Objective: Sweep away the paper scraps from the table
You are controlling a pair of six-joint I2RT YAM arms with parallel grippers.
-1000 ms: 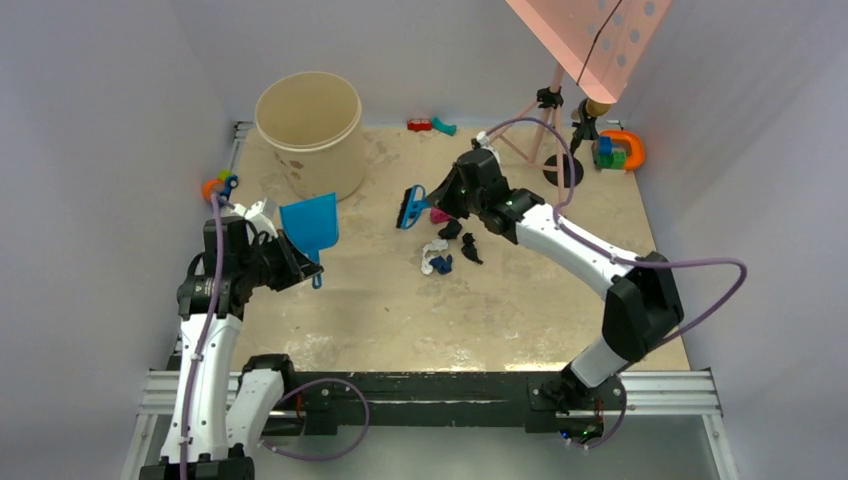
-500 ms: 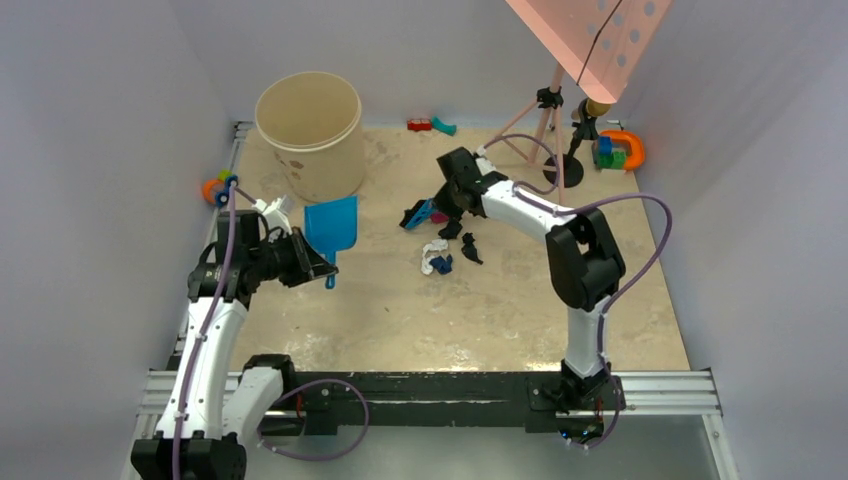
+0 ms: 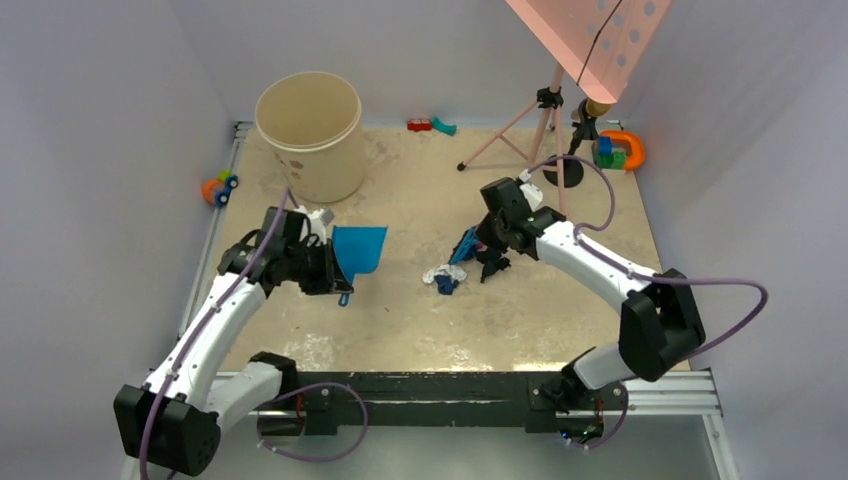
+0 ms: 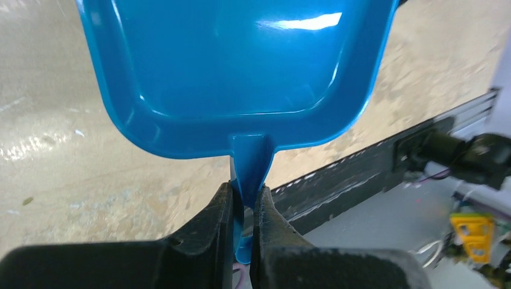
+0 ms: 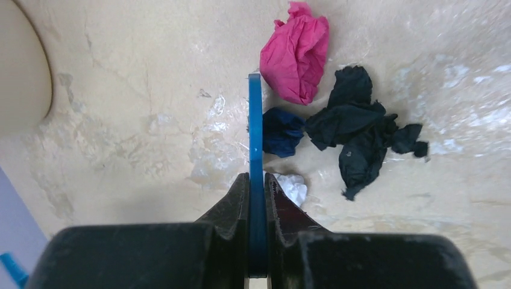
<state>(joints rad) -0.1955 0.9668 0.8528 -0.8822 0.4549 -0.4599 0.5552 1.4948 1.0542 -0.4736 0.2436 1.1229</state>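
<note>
Next, my left gripper brings the blue dustpan (image 3: 358,249) down next to the white wad before my right gripper sweeps the scraps in, because the dustpan is hanging away from the scraps.
The paper scraps lie mid-table: a white and navy clump (image 3: 440,276) and black wads (image 3: 492,264). The right wrist view shows a pink wad (image 5: 295,51), a navy wad (image 5: 282,131), black wads (image 5: 361,135) and a white wad (image 5: 293,186). My right gripper (image 3: 480,240) (image 5: 256,177) is shut on the blue hand brush (image 3: 464,246) (image 5: 255,132), right beside the scraps. My left gripper (image 3: 335,270) (image 4: 246,189) is shut on the handle of the blue dustpan (image 3: 358,248) (image 4: 235,66), held left of the scraps above the table (image 3: 420,320).
A beige bucket (image 3: 310,130) stands at the back left. A pink tripod stand (image 3: 540,125) stands at the back right beside an orange and blue toy (image 3: 620,150). Small toys (image 3: 430,125) lie at the back edge, and another toy (image 3: 218,187) at the left. A metal rail (image 3: 430,390) runs along the front.
My left arm has carried the dustpan right and nearer, toward the scraps. My right arm has moved the brush right and nearer, and the scraps have shifted with it.
</note>
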